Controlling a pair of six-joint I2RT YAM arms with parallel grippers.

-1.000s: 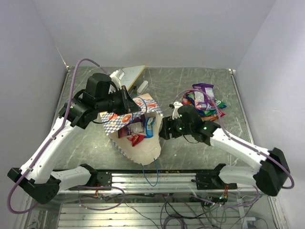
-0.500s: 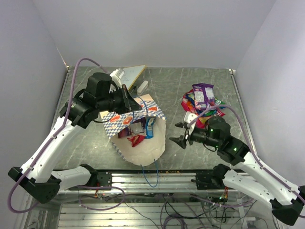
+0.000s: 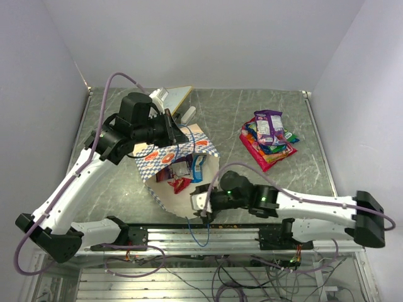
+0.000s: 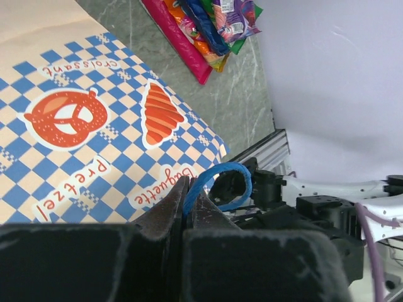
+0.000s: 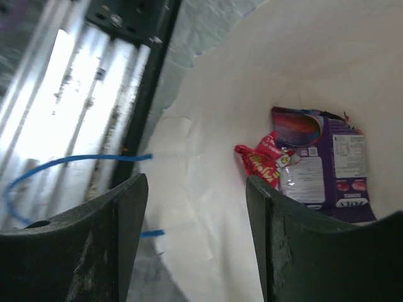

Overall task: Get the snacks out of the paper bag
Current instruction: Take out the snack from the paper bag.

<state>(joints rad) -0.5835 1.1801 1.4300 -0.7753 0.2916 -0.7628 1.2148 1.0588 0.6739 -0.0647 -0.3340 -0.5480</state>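
The red packet (image 3: 179, 184) is resting on top of the purple packet's edge (image 3: 181, 177), so the red packet will come away alone when I lift it out.
The paper bag (image 3: 189, 200) lies on its side with its mouth open toward the near edge. My left gripper (image 3: 175, 133) is shut on its blue string handle (image 4: 217, 182), holding the checkered upper side (image 4: 94, 138) up. My right gripper (image 3: 203, 204) is open and empty at the bag's mouth, facing in. Inside lie a small red packet (image 5: 264, 165), a purple packet (image 5: 327, 170) and a blue one (image 3: 198, 165). A pile of snacks (image 3: 269, 135) lies on the table to the right, also in the left wrist view (image 4: 208, 25).
A flat white board with a wooden edge (image 3: 176, 97) and a small white object (image 3: 187, 114) lie behind the bag. The bag's other blue handle (image 5: 63, 167) hangs over the aluminium rail (image 3: 208, 236) at the near edge. Walls close in on both sides.
My right gripper has swung from the bag's right side, out and back, down to the bag's mouth at the near edge. My left arm has shifted slightly back, still holding the handle.
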